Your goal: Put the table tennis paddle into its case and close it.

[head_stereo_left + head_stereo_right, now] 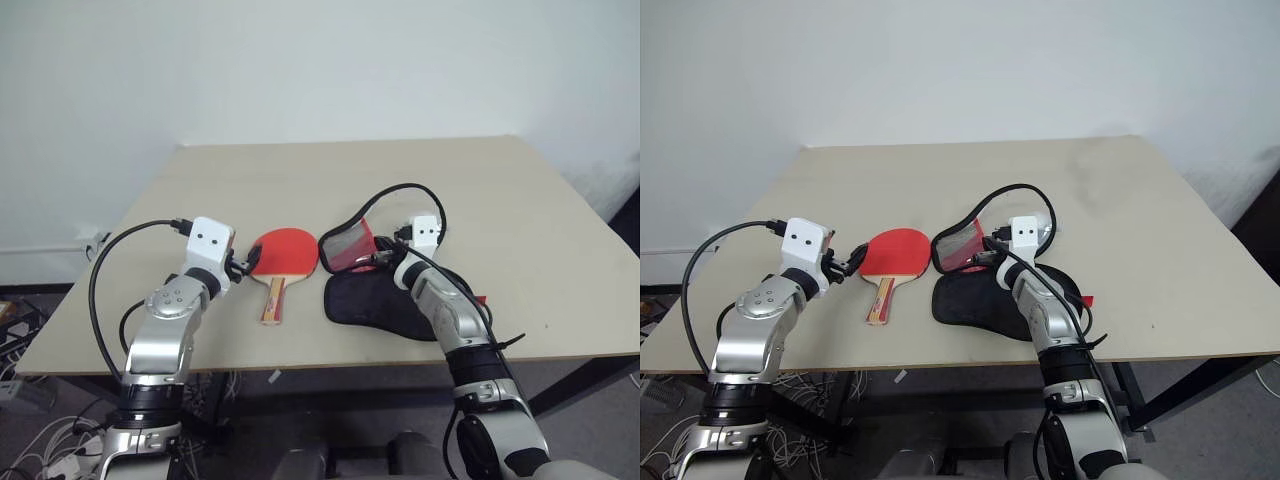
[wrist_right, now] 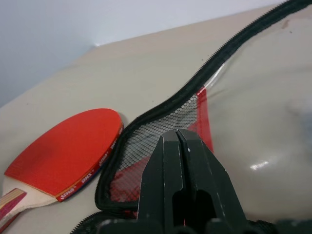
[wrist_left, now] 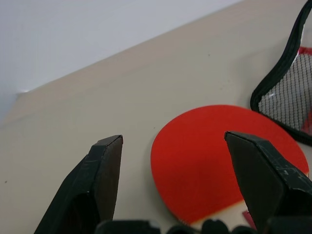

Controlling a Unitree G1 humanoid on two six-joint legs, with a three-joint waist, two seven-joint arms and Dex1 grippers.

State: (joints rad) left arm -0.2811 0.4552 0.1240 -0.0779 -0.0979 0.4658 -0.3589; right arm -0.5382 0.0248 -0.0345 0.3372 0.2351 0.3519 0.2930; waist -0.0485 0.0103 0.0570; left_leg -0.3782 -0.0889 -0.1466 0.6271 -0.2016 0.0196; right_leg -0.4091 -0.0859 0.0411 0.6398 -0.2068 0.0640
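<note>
The black half of the case gets wider from a narrow end (image 1: 346, 300), so the table tennis paddle (image 1: 286, 254) will fit completely inside, along with its handle, when the robot lowers it.
The table tennis paddle (image 1: 285, 252) lies flat on the table, red face up, with its wooden handle (image 1: 273, 298) pointing toward the near edge. My left gripper (image 1: 243, 263) is open and hovers just left of the blade, not touching it; the left wrist view has the blade (image 3: 204, 156) ahead between the two fingers. Right of the paddle lies the case (image 1: 375, 300), its black half flat on the table. Its mesh-lined flap (image 1: 348, 245) stands raised beside the blade. My right gripper (image 2: 178, 132) is shut on that flap.
The beige table (image 1: 480, 190) has bare surface behind and to the right of the case. A white wall stands behind it. Cables lie on the floor (image 1: 40, 440) at the near left.
</note>
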